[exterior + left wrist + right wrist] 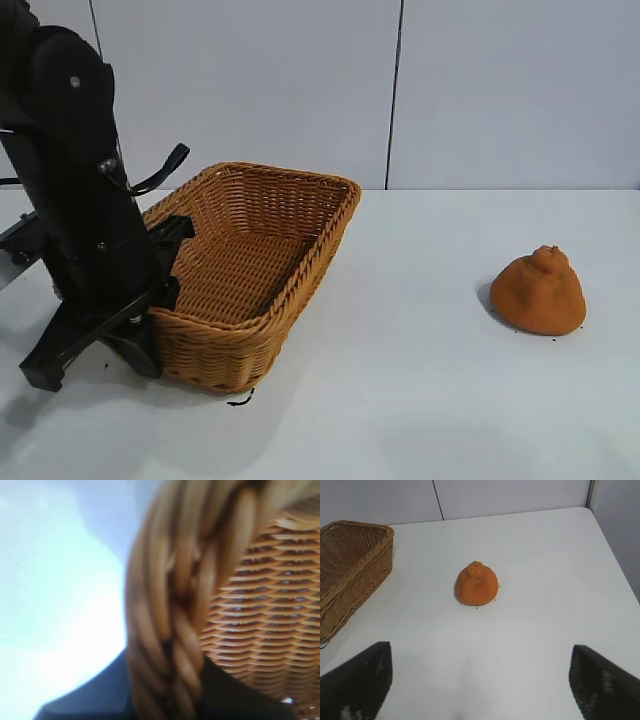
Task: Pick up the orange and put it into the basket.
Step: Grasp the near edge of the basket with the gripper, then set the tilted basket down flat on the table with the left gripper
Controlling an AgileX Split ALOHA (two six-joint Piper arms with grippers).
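Note:
The basket (250,270) sits at a crooked slant across the table, so my left gripper needs to turn it straight by the braided rim (190,324) and put it down before the orange goes in.
The orange (538,292), a dull orange lumpy fruit with a knobby top, sits on the white table at the right; it also shows in the right wrist view (476,585). The tan wicker basket (300,178) stands at the left, empty. My left gripper (160,290) is shut on the basket's braided rim (170,605) at its near left side, one finger inside and one outside. My right gripper (480,680) is open wide and empty, above the table some way short of the orange; it is out of the exterior view.
The white table (400,400) runs back to a pale panelled wall. Its far edge and a corner show in the right wrist view (600,525). The basket (350,565) lies well apart from the orange.

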